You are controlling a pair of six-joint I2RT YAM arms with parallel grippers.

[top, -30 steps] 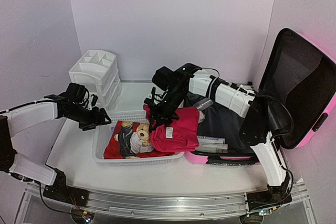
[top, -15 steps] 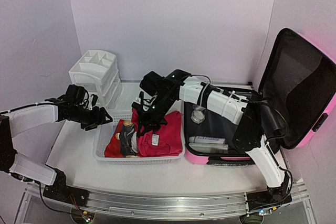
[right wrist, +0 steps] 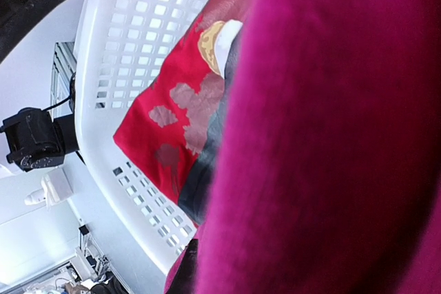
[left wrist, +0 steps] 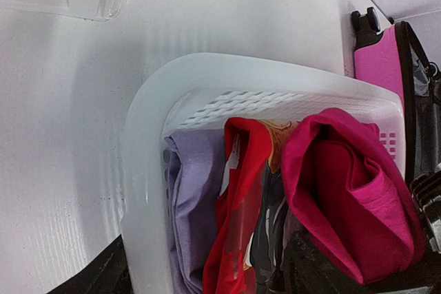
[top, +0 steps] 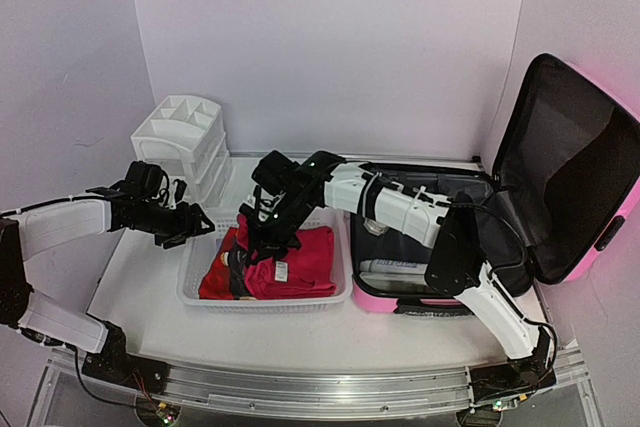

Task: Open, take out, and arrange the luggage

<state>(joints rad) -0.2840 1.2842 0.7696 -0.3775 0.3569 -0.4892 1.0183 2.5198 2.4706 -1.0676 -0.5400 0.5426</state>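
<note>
The magenta garment's held end is bunched up short of the basket's end. Next, my right gripper will let go of it, and the cloth will settle over the red cartoon-print garment (top: 218, 275).
The pink suitcase (top: 420, 299) lies open at the right, its black-lined lid (top: 570, 162) standing upright; its pink edge also shows in the left wrist view (left wrist: 375, 60). My right gripper (top: 252, 247) reaches down into the white mesh basket (top: 265, 303) and is shut on a magenta garment (top: 305, 257), which fills the right half of the right wrist view (right wrist: 331, 135). It rests on a red cartoon-print garment (right wrist: 165, 115). My left gripper (top: 190, 227) is open at the basket's left end, its fingers astride the rim (left wrist: 145, 142).
A white drawer organizer (top: 185, 142) stands at the back left. A purple garment (left wrist: 189, 197) lies against the basket's wall. Clear packets (top: 395, 269) remain in the suitcase's base. The right arm spans the basket and the suitcase's left edge.
My right gripper has carried the magenta garment left from the suitcase's edge and lowered it into the basket, covering the cartoon print. The left arm has hardly moved.
</note>
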